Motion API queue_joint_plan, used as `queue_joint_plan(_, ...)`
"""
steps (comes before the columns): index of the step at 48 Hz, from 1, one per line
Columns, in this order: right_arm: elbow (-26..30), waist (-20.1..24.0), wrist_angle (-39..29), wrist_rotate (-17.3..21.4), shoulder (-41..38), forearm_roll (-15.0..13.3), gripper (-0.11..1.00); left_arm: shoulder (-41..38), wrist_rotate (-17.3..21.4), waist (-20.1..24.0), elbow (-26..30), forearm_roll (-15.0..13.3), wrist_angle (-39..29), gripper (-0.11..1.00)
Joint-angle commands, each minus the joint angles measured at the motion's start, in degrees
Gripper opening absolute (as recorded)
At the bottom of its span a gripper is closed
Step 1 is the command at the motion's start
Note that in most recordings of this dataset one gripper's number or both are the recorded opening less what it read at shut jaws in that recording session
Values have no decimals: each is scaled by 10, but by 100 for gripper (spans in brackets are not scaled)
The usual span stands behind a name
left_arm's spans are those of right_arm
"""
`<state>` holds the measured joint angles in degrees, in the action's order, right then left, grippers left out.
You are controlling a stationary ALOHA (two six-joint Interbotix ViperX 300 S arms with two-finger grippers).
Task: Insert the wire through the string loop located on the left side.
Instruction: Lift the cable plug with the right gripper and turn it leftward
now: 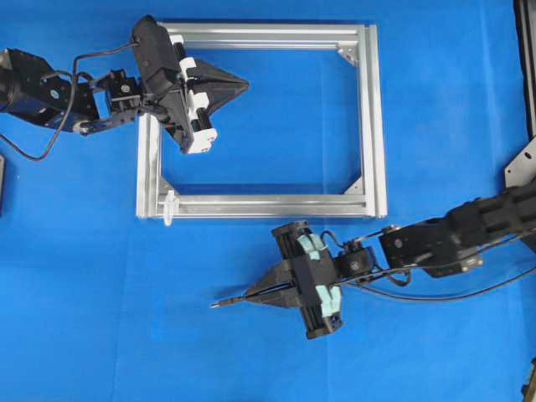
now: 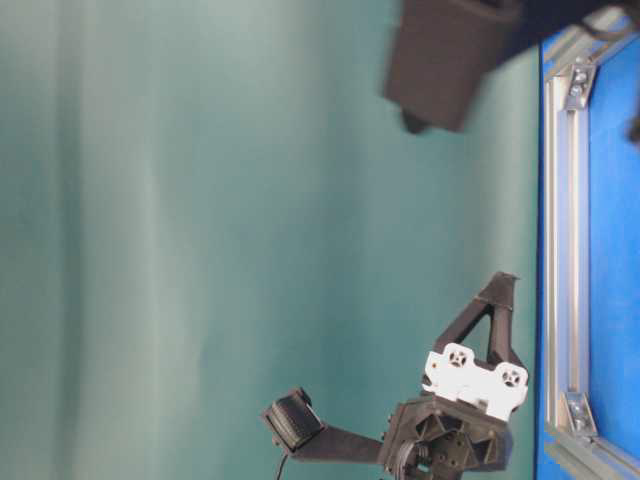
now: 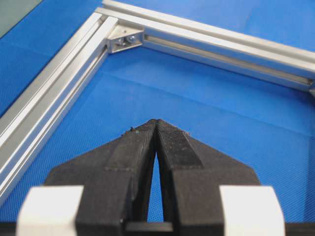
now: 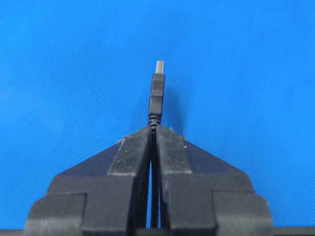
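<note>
The wire's plug tip is below the frame and points past the string loop, so my right gripper should move it to the frame's lower bar, level with the string loop.
The wire's grey plug tip sticks out to the left of my right gripper, low on the blue mat below the frame. In the right wrist view that gripper is shut on the wire, with the black plug just past its tips and the cable running back between the fingers. The string loop is a small white piece at the aluminium frame's lower-left corner, well left of and above the plug. My left gripper hovers over the frame's upper-left part, shut and empty.
The rectangular aluminium frame lies flat on the blue mat, with brackets in its corners. The table-level view shows the left gripper beside a frame rail. A metal bracket sits at the right edge.
</note>
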<state>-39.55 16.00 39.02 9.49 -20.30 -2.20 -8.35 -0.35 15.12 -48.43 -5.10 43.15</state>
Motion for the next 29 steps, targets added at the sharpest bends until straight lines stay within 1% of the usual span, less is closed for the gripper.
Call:
queue_joint_plan(1,-4,-2,-8,-3,47,0,1,18,-1,0,5,1,3,0)
queue_joint_plan(8,-6,-4,-47,-6,88,-1,1,18,-1,0,8,0,3,0)
queue_joint_plan(14,-5,-4,-76,-22,106,-1,1,18,-1,0,8,1,4,0)
queue_joint_plan(29,-3,-4,-81,-25,106,0,1,20,-1,0,5,1,4,0)
